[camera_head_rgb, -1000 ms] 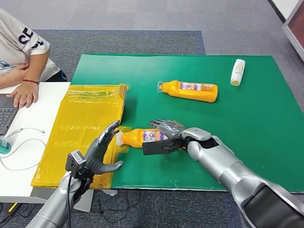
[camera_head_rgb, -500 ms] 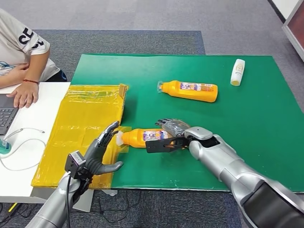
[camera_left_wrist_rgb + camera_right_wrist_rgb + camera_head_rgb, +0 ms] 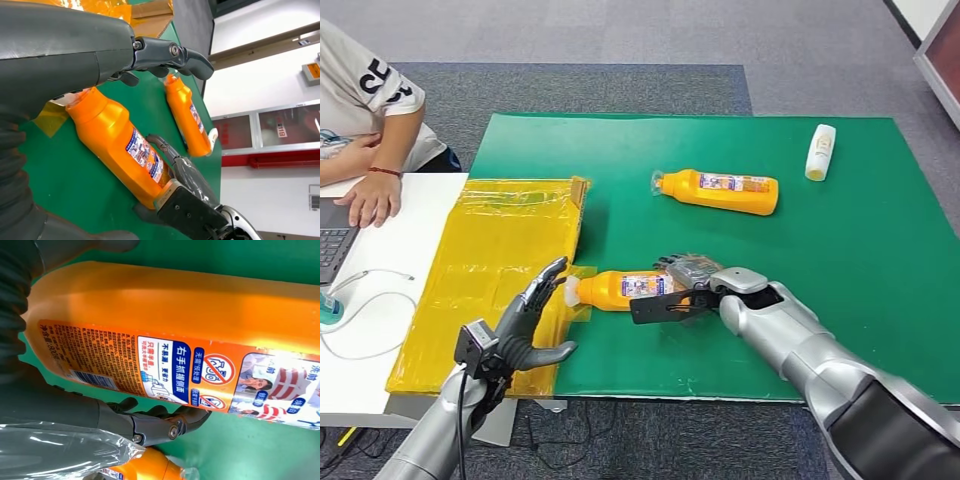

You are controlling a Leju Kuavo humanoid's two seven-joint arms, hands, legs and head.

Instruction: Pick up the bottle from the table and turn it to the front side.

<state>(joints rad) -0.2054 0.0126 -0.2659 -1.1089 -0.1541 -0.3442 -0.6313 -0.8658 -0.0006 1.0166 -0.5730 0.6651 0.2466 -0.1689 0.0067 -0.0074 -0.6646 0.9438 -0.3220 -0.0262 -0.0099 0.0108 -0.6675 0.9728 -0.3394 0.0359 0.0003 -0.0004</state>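
I should expect a large front logo hidden underneath when I turn the orange bottle (image 3: 606,290), because the visible label (image 3: 647,286) is full of small print.
An orange bottle (image 3: 614,290) lies on its side on the green mat (image 3: 848,260), its white cap (image 3: 570,291) pointing left onto a strip of yellow tape. My right hand (image 3: 682,285) is open around the bottle's base end, fingers behind it and the thumb (image 3: 656,306) along its near side. The bottle rests on the mat. In the right wrist view the bottle's label (image 3: 170,367) faces the camera. In the left wrist view the same bottle (image 3: 117,145) lies just beyond my thumb (image 3: 173,52). My left hand (image 3: 524,325) hovers open near the cap, fingers spread, touching nothing.
A second orange bottle (image 3: 716,190) lies further back on the mat, and a small white bottle (image 3: 820,152) at the far right. A flat cardboard box wrapped in yellow tape (image 3: 493,250) covers the mat's left edge. A person's hand (image 3: 373,195) rests by a laptop (image 3: 331,240) on the white table (image 3: 410,230).
My right hand has slid slightly right along the bottle, and its thumb stands clear of the near side. The left hand has barely moved.
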